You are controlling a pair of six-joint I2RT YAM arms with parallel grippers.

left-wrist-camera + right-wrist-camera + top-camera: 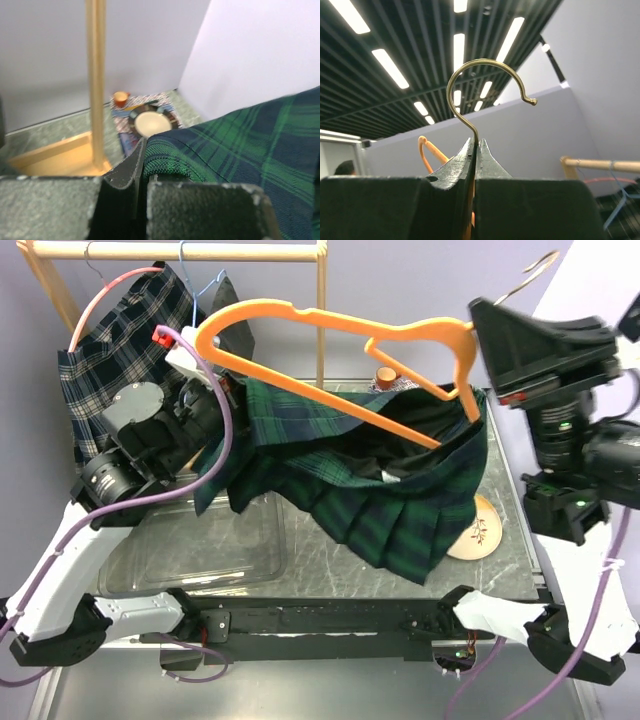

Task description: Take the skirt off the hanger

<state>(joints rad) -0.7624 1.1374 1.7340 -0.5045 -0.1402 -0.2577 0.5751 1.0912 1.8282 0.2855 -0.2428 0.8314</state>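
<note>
The hanger's near end is inside the skirt's waistband, so my right gripper should pull the hanger outward while my left gripper pulls the skirt toward the tray.
A green and navy plaid skirt hangs from an orange plastic hanger held tilted over the table. My right gripper is shut on the hanger's metal hook, gripping it at its neck. My left gripper is shut on the skirt's left edge; the fabric fold sits between its fingers. The skirt's lower hem hangs in the air above the table at the middle right.
A wooden rack at the back holds another dark plaid garment on a pink hanger. A clear plastic tray lies front left. A round cream plate with a branch design lies right of the skirt. A patterned mat with a plate sits behind.
</note>
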